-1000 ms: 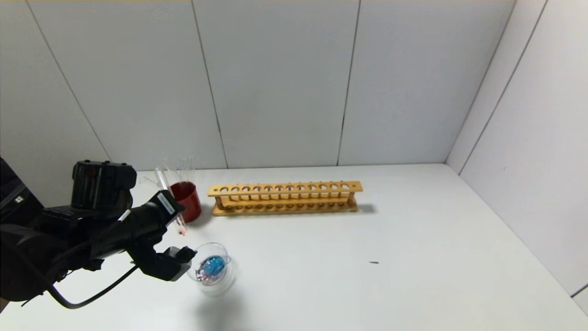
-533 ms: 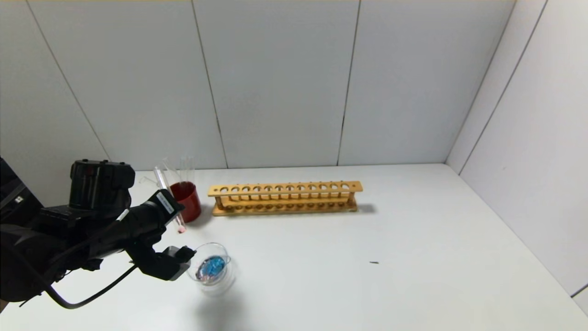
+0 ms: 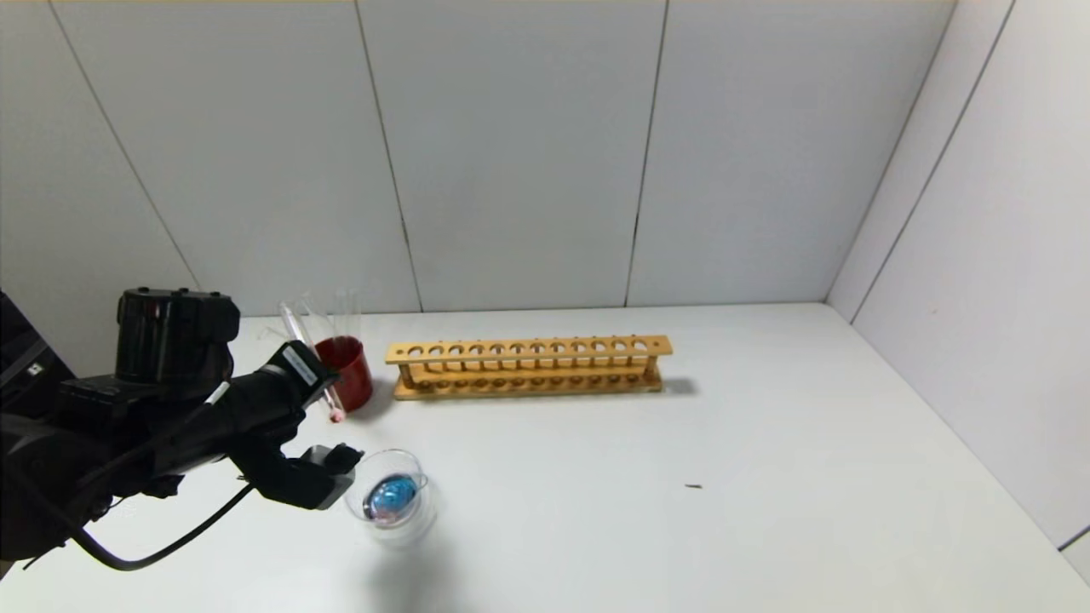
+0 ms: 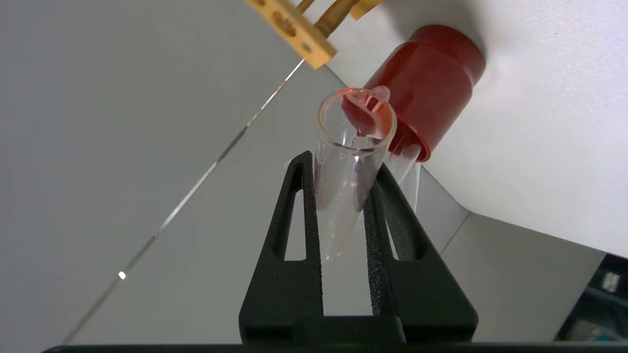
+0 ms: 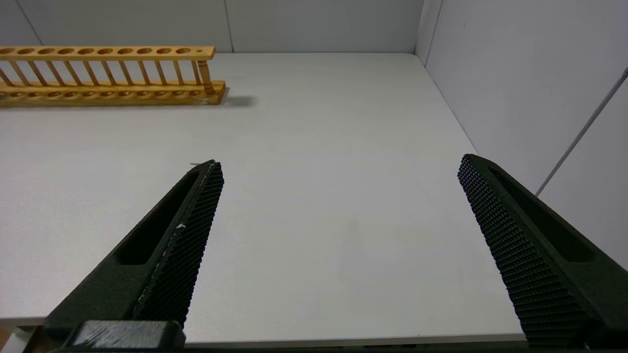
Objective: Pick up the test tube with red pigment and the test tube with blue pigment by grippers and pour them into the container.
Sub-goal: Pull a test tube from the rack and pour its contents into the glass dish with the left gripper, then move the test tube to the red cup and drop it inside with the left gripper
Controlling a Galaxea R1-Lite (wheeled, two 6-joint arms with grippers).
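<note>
The test tube with red pigment is pointing down and has only red residue at its opening, so my left gripper needs to turn the test tube upright before it lowers the tube into the red cup.
My left gripper is shut on the test tube with red pigment, holding it tilted above the table between the red cup and the container. Only a little pink-red residue shows at the tube's lower end. In the left wrist view the tube sits clamped between the black fingers of the gripper. The clear glass dish holds blue pigment with a bit of red. I cannot pick out the test tube with blue pigment. My right gripper is open and empty over bare table at the right.
A dark red cup with colourless clear tubes stands behind the left gripper. A long wooden tube rack with empty holes lies mid-table. A small dark speck lies right of centre. White walls close the back and right.
My left gripper has drawn the red tube a little up. The dish's contents have settled slightly.
</note>
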